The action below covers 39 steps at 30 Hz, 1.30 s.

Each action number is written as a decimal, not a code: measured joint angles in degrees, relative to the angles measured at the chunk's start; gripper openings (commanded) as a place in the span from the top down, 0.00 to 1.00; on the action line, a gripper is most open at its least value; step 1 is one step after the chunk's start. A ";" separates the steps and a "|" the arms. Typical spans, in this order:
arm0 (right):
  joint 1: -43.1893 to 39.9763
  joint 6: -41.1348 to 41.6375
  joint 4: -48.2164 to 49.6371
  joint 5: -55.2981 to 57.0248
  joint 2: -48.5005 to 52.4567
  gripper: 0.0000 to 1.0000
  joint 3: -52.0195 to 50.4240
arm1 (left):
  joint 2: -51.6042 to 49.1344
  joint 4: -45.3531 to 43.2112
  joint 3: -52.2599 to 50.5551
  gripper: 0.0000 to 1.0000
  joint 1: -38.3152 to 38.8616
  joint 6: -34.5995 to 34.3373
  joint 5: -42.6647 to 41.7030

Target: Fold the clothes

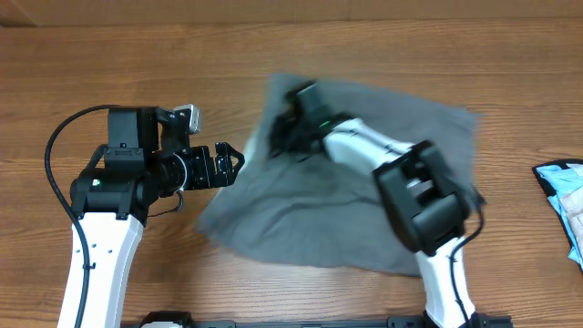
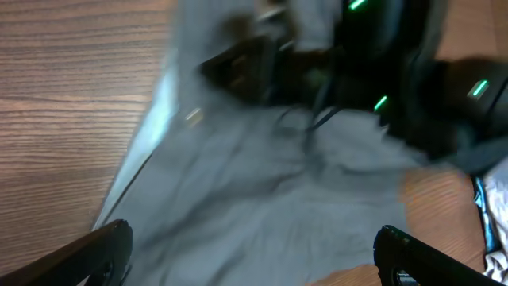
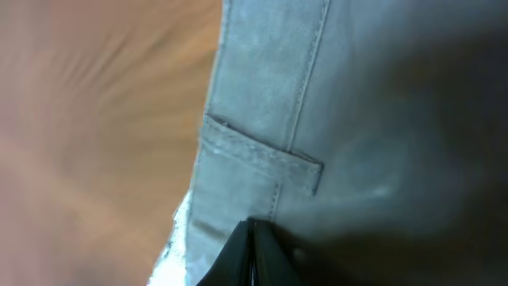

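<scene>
The cloth is bunched in limp folds (image 2: 258,28) by my right gripper, so the waistband (image 2: 190,79) will spread out into a wide flap when I pull it.
The clothes (image 1: 364,196) are grey shorts lying rumpled across the middle of the wooden table. My right gripper (image 1: 290,114) sits at the middle of their left edge. In the right wrist view the right gripper (image 3: 252,226) has its jaws pressed together on the waistband edge of the clothes (image 3: 262,87), just below a belt loop (image 3: 262,155). My left gripper (image 1: 233,162) stands open at the left edge of the shorts. In the left wrist view the left gripper (image 2: 258,254) has wide-spread fingers and the clothes (image 2: 262,206) lie below the gap, with nothing held.
A light blue and white cloth item (image 1: 563,196) lies at the right edge of the table (image 1: 137,55). In the left wrist view the right arm (image 2: 413,87) looms dark over the far part of the shorts.
</scene>
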State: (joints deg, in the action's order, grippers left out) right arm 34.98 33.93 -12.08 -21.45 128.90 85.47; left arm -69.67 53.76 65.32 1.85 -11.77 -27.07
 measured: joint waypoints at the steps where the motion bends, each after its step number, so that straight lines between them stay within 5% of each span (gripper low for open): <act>1: 2.45 -0.79 0.83 -0.68 0.15 0.61 0.00 | 0.00 0.15 0.00 0.00 0.00 0.07 0.31; 8: 7.67 -5.27 0.24 -3.15 -0.20 0.56 0.28 | 0.00 1.49 0.00 0.03 0.00 0.39 3.32; 22: -17.44 -8.11 -18.71 -2.49 -20.02 0.44 0.24 | -1.73 -5.77 0.09 0.64 0.72 1.31 6.12; 29: -23.71 -8.52 -30.88 -5.79 -29.70 0.47 0.31 | -16.26 -14.47 0.37 0.96 8.90 1.49 9.94; 39: -24.06 -12.24 -46.62 -5.22 -35.87 0.50 0.28 | -35.58 -22.56 0.42 0.96 12.63 -0.35 17.14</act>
State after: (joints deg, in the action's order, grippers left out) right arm 10.92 21.69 -58.70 -26.68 93.03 85.76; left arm -105.25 31.20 65.73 14.48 -12.12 -9.93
